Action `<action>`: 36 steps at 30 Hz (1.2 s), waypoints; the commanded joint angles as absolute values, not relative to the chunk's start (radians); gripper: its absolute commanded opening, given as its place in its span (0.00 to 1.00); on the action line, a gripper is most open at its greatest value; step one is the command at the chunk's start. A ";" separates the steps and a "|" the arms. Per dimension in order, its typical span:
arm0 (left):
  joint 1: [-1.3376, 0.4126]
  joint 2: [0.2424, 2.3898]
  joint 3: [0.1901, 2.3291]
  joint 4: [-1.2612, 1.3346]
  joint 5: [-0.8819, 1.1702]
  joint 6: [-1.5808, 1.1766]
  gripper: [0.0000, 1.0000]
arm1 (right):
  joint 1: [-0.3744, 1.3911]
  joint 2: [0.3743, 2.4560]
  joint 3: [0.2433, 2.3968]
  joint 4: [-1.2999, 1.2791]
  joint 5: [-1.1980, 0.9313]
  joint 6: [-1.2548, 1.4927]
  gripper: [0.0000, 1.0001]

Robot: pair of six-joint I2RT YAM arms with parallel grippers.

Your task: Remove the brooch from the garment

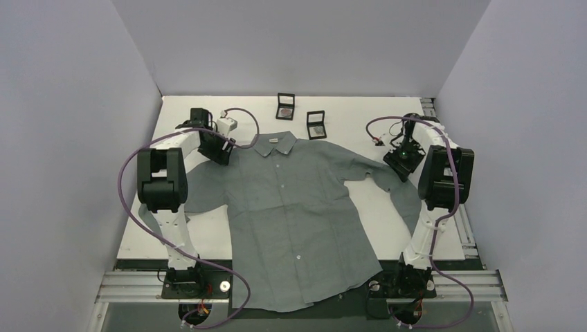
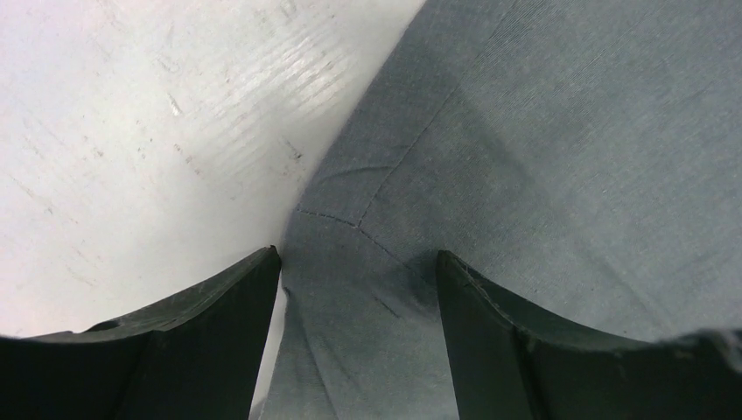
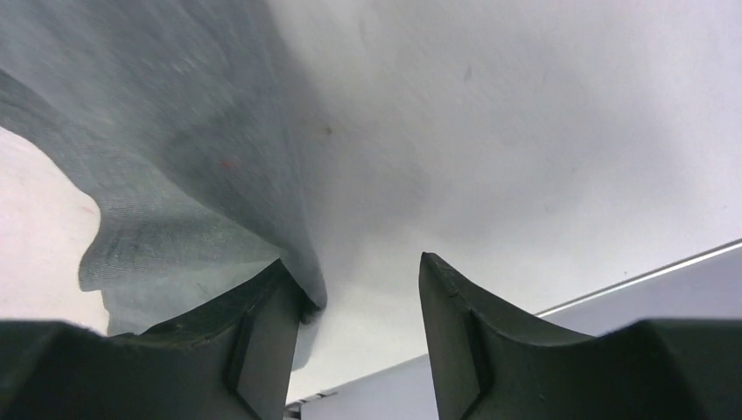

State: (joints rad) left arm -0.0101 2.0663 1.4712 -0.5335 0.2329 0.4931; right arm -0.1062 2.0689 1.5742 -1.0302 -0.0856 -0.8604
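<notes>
The garment's sleeve bends (image 1: 389,181) toward the near edge, far from the robot's left gripper, so next the right gripper pulls the slanting cloth (image 1: 363,166) straight out from the garment's shoulder.
The garment (image 1: 297,207), a grey collared shirt with small white buttons, lies spread front-up on the white table (image 1: 201,235). I cannot make out the brooch on it in any view. My left gripper (image 1: 221,151) is at the shirt's left shoulder. In the left wrist view it (image 2: 359,254) is open, with flat grey cloth (image 2: 542,131) and a seam lying between the fingers. My right gripper (image 1: 400,166) is at the bend midway along the right sleeve. It (image 3: 350,258) is open too. The sleeve's edge (image 3: 175,131) rests against its left finger (image 3: 262,306), and bare table shows in the gap.
Two small square black boxes stand open behind the collar. The far one (image 1: 285,106) shows a reddish-brown inside, the nearer one (image 1: 316,125) a grey one. Grey walls close in the table on three sides. The shirt's hem hangs over the near edge between the arm bases.
</notes>
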 commanded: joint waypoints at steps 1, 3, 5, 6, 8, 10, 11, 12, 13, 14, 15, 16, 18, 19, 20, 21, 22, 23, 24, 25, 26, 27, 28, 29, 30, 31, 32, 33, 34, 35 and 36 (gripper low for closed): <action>0.034 2.042 1.432 -0.525 0.182 0.526 0.63 | -0.131 2.024 1.558 -1.054 0.034 -0.930 0.46; 0.044 2.046 1.428 -0.522 0.176 0.530 0.62 | -0.136 2.044 1.550 -1.030 0.081 -0.937 0.41; 0.053 2.053 1.431 -0.523 0.176 0.533 0.62 | -0.139 2.080 1.561 -1.022 0.112 -0.939 0.31; 0.056 2.060 1.434 -0.524 0.173 0.535 0.62 | -0.139 2.101 1.564 -1.005 0.124 -0.939 0.28; 0.064 2.068 1.439 -0.522 0.167 0.537 0.61 | -0.137 2.132 1.579 -0.968 0.163 -0.932 0.23; 0.071 2.076 1.446 -0.522 0.160 0.540 0.61 | -0.135 2.168 1.649 -0.962 0.189 -0.930 0.23; 0.077 2.082 1.449 -0.520 0.159 0.542 0.61 | -0.135 2.177 1.668 -0.955 0.210 -0.925 0.25; 0.079 2.085 1.452 -0.519 0.156 0.543 0.61 | -0.133 2.189 1.694 -0.936 0.222 -0.927 0.27; 0.084 2.091 1.459 -0.519 0.156 0.543 0.61 | -0.127 2.192 1.704 -0.923 0.246 -0.936 0.31; 0.086 2.094 1.464 -0.520 0.159 0.544 0.61 | -0.123 2.194 1.719 -0.892 0.269 -0.940 0.33; 0.087 2.100 1.472 -0.522 0.161 0.544 0.61 | -0.115 2.194 1.725 -0.877 0.277 -0.947 0.36; 0.086 2.102 1.477 -0.522 0.168 0.544 0.61 | -0.109 2.194 1.741 -0.851 0.292 -0.952 0.36; 0.083 2.112 1.498 -0.526 0.182 0.534 0.61 | -0.096 2.200 1.772 -0.815 0.311 -0.951 0.41; 0.081 2.120 1.516 -0.528 0.186 0.528 0.61 | -0.088 2.207 1.784 -0.792 0.319 -0.949 0.46; 0.080 2.125 1.526 -0.534 0.191 0.519 0.61 | -0.085 2.210 1.811 -0.784 0.333 -0.944 0.48; 0.077 2.132 1.549 -0.539 0.193 0.516 0.62 | -0.083 2.216 1.824 -0.776 0.340 -0.943 0.53; 0.077 2.134 1.560 -0.544 0.195 0.507 0.63 | -0.082 2.217 1.847 -0.774 0.352 -0.941 0.55; 0.076 2.134 1.578 -0.546 0.198 0.502 0.65 | -0.084 2.213 1.856 -0.776 0.355 -0.941 0.58; 0.076 2.130 1.585 -0.548 0.211 0.491 0.66 | -0.086 2.207 1.867 -0.778 0.353 -0.937 0.62; 0.077 2.115 1.594 -0.549 0.223 0.485 0.69 | -0.090 2.187 1.869 -0.788 0.347 -0.933 0.64; 0.078 2.105 1.596 -0.544 0.245 0.471 0.76 | -0.096 2.174 1.872 -0.799 0.316 -0.926 0.69; 0.082 2.078 1.597 -0.542 0.266 0.455 0.80 | -0.100 2.140 1.871 -0.825 0.291 -0.922 0.71; 0.083 2.062 1.595 -0.539 0.273 0.448 0.93 | -0.108 2.122 1.870 -0.836 0.239 -0.904 0.74; 0.082 2.026 1.594 -0.537 0.281 0.423 0.98 | -0.110 2.081 1.868 -0.859 0.211 -0.891 0.75; 0.082 2.007 1.592 -0.535 0.285 0.410 0.98 | -0.116 2.059 1.869 -0.873 0.146 -0.870 0.76; 0.083 1.967 1.592 -0.538 0.300 0.388 0.97 | -0.118 2.016 1.867 -0.903 0.062 -0.860 0.76; 0.084 1.945 1.592 -0.548 0.309 0.376 0.96 | -0.125 1.992 1.864 -0.912 0.015 -0.833 0.77; 0.085 1.905 1.592 -0.563 0.330 0.356 0.96 | -0.128 1.944 1.852 -0.922 -0.065 -0.802 0.77; 0.088 1.857 1.597 -0.577 0.343 0.348 0.96 | -0.129 1.921 1.847 -0.927 -0.102 -0.788 0.77; 0.089 1.842 1.602 -0.607 0.367 0.335 0.96 | -0.130 1.878 1.840 -0.940 -0.176 -0.763 0.77; 0.093 1.809 1.609 -0.622 0.378 0.329 0.96 | -0.131 1.858 1.838 -0.947 -0.211 -0.746 0.78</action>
State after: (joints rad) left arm 0.0795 2.0178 1.5517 -0.5774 0.2775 0.3977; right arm -0.1204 2.0598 1.8336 -0.8978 0.0422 -0.8494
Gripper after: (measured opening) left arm 0.965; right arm 0.773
